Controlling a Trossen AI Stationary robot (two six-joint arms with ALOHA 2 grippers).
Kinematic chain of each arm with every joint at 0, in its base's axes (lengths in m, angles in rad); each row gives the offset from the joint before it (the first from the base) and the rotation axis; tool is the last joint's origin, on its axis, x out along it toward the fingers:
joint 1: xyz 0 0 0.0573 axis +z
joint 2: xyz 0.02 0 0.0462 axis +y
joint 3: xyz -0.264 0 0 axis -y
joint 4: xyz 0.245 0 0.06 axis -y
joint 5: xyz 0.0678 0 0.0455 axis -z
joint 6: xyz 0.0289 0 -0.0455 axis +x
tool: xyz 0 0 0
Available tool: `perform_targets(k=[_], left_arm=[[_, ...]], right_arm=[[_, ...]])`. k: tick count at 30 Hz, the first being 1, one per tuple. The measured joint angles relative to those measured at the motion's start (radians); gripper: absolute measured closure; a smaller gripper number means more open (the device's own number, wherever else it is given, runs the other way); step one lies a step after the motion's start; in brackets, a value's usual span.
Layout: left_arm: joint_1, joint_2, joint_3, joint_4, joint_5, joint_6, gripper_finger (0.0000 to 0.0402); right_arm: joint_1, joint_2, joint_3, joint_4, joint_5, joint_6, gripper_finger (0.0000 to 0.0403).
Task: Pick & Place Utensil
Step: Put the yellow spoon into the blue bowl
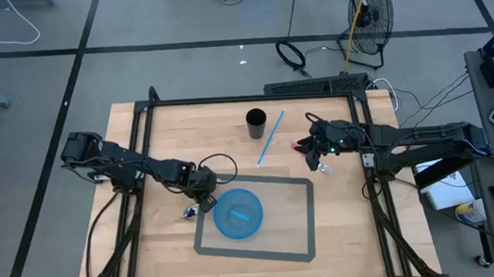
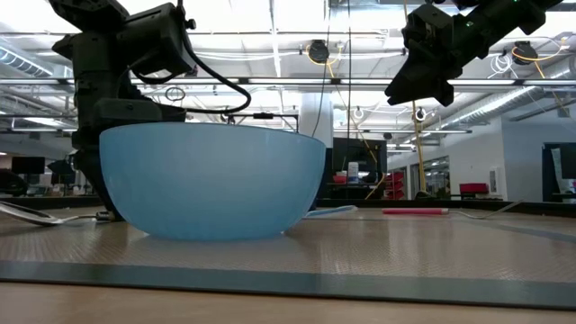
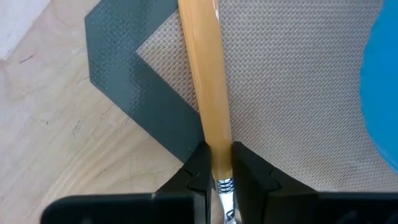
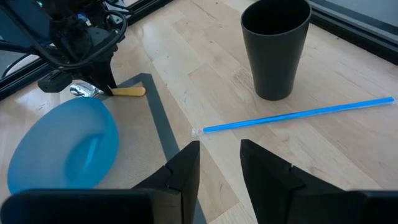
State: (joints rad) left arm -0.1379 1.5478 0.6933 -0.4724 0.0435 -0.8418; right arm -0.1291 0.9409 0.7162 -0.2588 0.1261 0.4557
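The utensil's tan handle lies at a slant between the left gripper's fingers, so the robot should open them, align them with the handle and pinch nearer to the utensil's metal neck.
A utensil with a tan handle and a metal head lies across the far left corner of the grey mat, next to the blue bowl. My left gripper stands over it, shut on the handle. My right gripper hangs open in the air near the table's right side, with nothing between its fingers. It is to the right of a blue straw. My left gripper pinches the tan handle between its two fingers, close to where the handle meets the metal neck. The fingers come steeply from above and lie across the handle. The utensil lies flat, its handle on the mat's corner.
A black cup stands upright at the far middle of the table, with the blue straw lying beside it. Something pale blue lies inside the bowl. A small red thing lies on the table below the right gripper.
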Motion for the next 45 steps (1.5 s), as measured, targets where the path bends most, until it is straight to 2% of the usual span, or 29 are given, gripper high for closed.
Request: perform_targets(k=[12,16,24,32,40,45], left_arm=[[0.001,-0.031,0.0,-0.009,-0.016,-0.015,0.0363],[0.001,-0.068,-0.001,-0.031,-0.052,-0.014,0.04],[0.007,-0.106,-0.003,-0.065,-0.076,-0.022,0.0401],[0.028,-0.092,-0.001,-0.045,0.04,0.04,0.0347],[0.026,-0.091,-0.003,-0.038,0.051,0.063,0.0288],[0.012,-0.058,-0.026,-0.017,0.048,0.055,0.0274]], right_arm=[[0.0,0.0,0.0,-0.001,0.0,-0.008,0.0291],[0.0,0.0,0.0,-0.002,0.0,-0.017,0.0291],[0.0,0.0,0.0,-0.001,0.003,-0.023,0.0291],[0.0,0.0,0.0,0.0,0.003,-0.02,0.0291],[0.0,0.0,0.0,0.0,0.002,-0.008,0.0291],[0.0,0.0,0.0,0.0,0.003,-0.008,0.0291]])
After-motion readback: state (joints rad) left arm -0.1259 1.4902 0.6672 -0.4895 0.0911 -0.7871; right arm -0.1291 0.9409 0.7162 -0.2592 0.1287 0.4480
